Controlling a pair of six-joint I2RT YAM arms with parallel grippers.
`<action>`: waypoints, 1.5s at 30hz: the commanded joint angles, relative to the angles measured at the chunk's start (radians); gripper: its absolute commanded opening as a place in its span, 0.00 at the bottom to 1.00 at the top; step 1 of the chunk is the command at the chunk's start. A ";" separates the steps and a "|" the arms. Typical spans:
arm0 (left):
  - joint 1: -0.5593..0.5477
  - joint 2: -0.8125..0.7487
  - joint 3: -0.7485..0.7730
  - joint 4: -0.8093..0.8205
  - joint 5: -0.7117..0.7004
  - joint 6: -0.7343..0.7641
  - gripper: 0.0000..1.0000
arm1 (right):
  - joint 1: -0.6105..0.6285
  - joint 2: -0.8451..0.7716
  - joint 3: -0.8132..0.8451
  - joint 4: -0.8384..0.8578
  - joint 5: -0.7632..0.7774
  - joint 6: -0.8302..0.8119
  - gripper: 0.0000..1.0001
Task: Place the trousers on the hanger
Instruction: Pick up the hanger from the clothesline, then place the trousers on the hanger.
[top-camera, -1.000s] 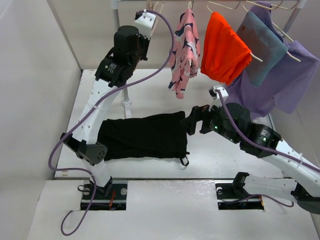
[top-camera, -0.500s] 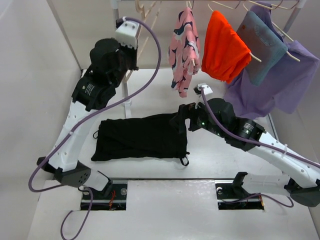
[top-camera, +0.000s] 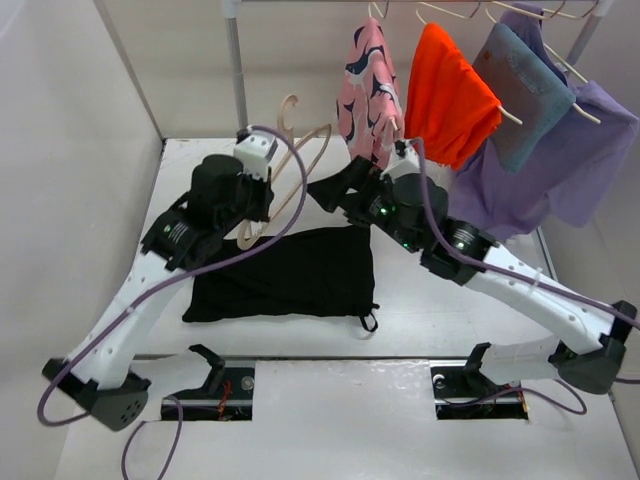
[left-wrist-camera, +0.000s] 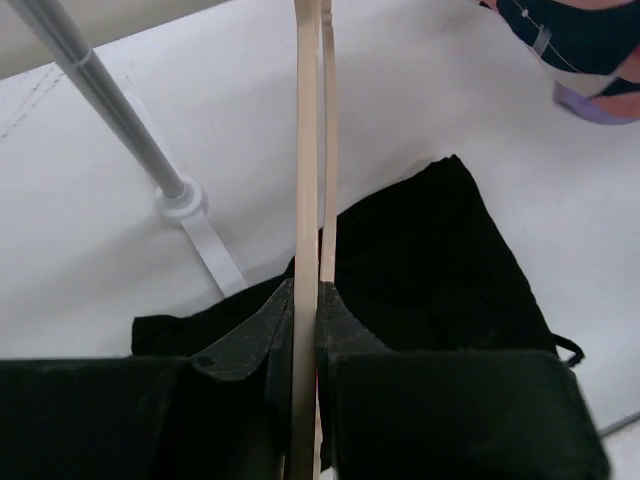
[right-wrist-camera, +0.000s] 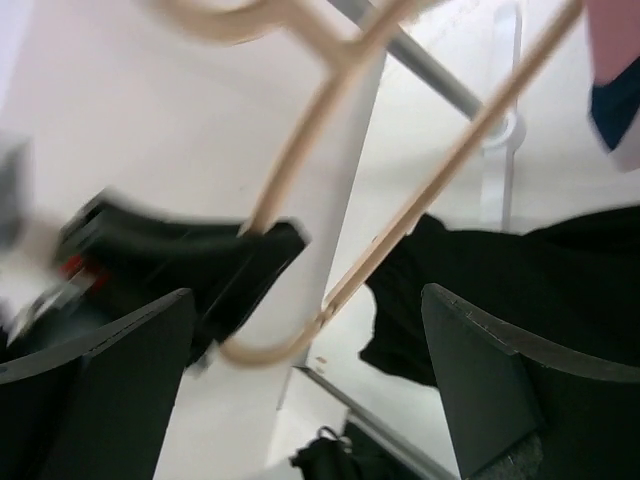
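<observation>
The left gripper has hold of the hanger's arm (right-wrist-camera: 292, 158) where trousers must go, so the right gripper should hold up the hanger while the left gripper takes the hanger's hook (top-camera: 286, 103).
The black trousers (top-camera: 290, 272) lie flat on the white table, drawstring loop at their near right corner. My left gripper (top-camera: 262, 203) is shut on the pale wooden hanger (top-camera: 296, 170) and holds it in the air above the trousers' far edge. In the left wrist view the hanger (left-wrist-camera: 307, 150) runs edge-on between the closed fingers (left-wrist-camera: 345, 325), with the trousers (left-wrist-camera: 430, 260) below. My right gripper (top-camera: 322, 190) is open and empty beside the hanger's right arm. In the right wrist view the hanger (right-wrist-camera: 470, 140) hangs ahead of the open gripper (right-wrist-camera: 310, 350), above the trousers (right-wrist-camera: 540, 270).
A clothes rack stands at the back, its pole (top-camera: 238, 70) at the left and its base (left-wrist-camera: 185, 200) on the table. It carries a pink patterned garment (top-camera: 368, 100), an orange one (top-camera: 450, 95), a teal one (top-camera: 525, 95) and a purple one (top-camera: 580, 160). A wall closes the left side.
My left arm has brought the hanger down from the rail to above the trousers. My right arm has swung up and left from above the trousers' right edge to the hanger.
</observation>
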 joint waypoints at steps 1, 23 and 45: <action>0.008 -0.140 -0.058 0.068 0.041 -0.078 0.00 | -0.010 0.100 0.025 0.055 0.022 0.244 0.99; 0.026 -0.350 -0.313 0.042 0.198 -0.316 0.00 | -0.073 0.496 -0.104 0.253 -0.332 0.459 0.94; 0.141 -0.370 -0.356 -0.007 0.430 -0.244 1.00 | -0.125 0.441 -0.282 0.430 -0.597 0.135 0.00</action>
